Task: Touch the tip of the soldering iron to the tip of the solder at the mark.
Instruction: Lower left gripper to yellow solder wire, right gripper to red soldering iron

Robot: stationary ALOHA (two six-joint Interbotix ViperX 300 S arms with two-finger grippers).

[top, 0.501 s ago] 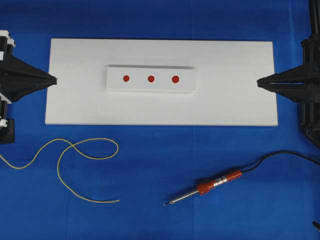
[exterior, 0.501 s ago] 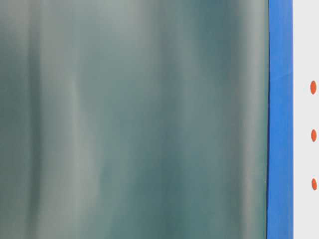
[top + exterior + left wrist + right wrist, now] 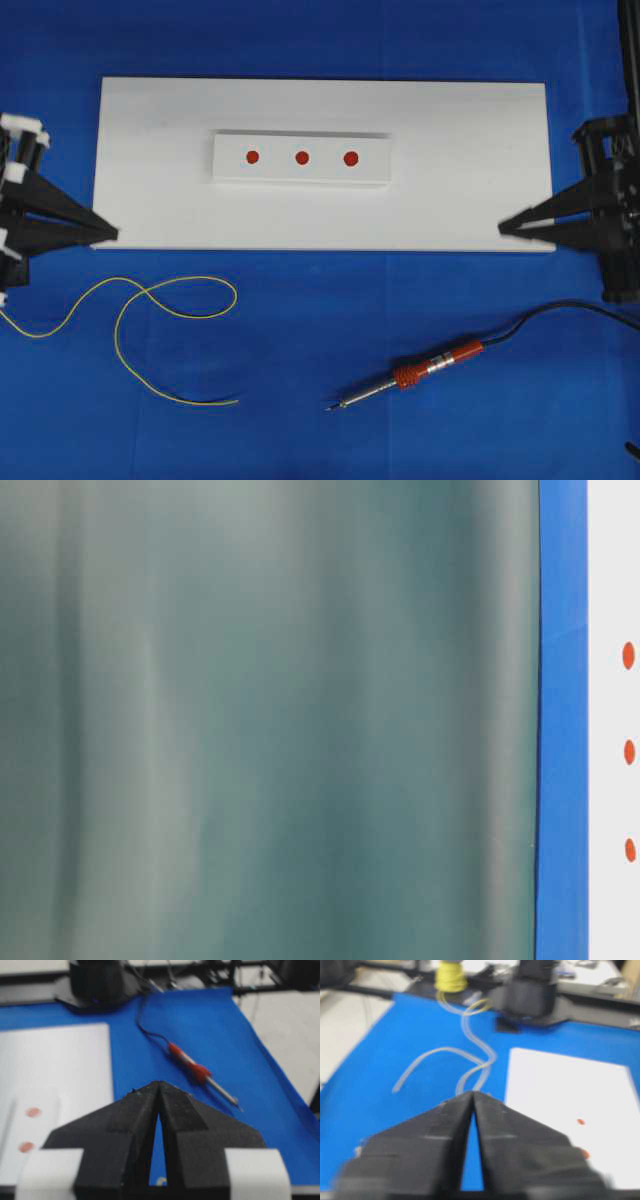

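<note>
The solder's loose end (image 3: 228, 403) lies clear and points toward the soldering iron. I should bring my left gripper in next until it closes just behind that end (image 3: 174, 398).
The soldering iron (image 3: 420, 377) lies on the blue cloth at the front right, its thin tip (image 3: 330, 408) pointing left; the left wrist view shows the iron (image 3: 200, 1071) too. The solder (image 3: 139, 293), a thin yellow wire, curls on the cloth at the front left, with its free end (image 3: 236, 403) near the iron's tip. It appears blurred as the solder (image 3: 470, 1067) in the right wrist view. Three red marks (image 3: 302, 157) sit on a raised white block. My left gripper (image 3: 112, 234) is shut and empty at the board's front left corner. My right gripper (image 3: 503, 228) is shut and empty at its front right corner.
A large white board (image 3: 450, 200) carries the white block (image 3: 228, 172). The iron's black cord (image 3: 560, 310) runs off to the right. A yellow spool (image 3: 450, 977) stands at the far edge in the right wrist view. The table-level view is mostly a blurred grey-green surface (image 3: 270, 720).
Both grippers have moved toward the front of the table, from the board's short sides to its front corners. Iron and solder have not moved.
</note>
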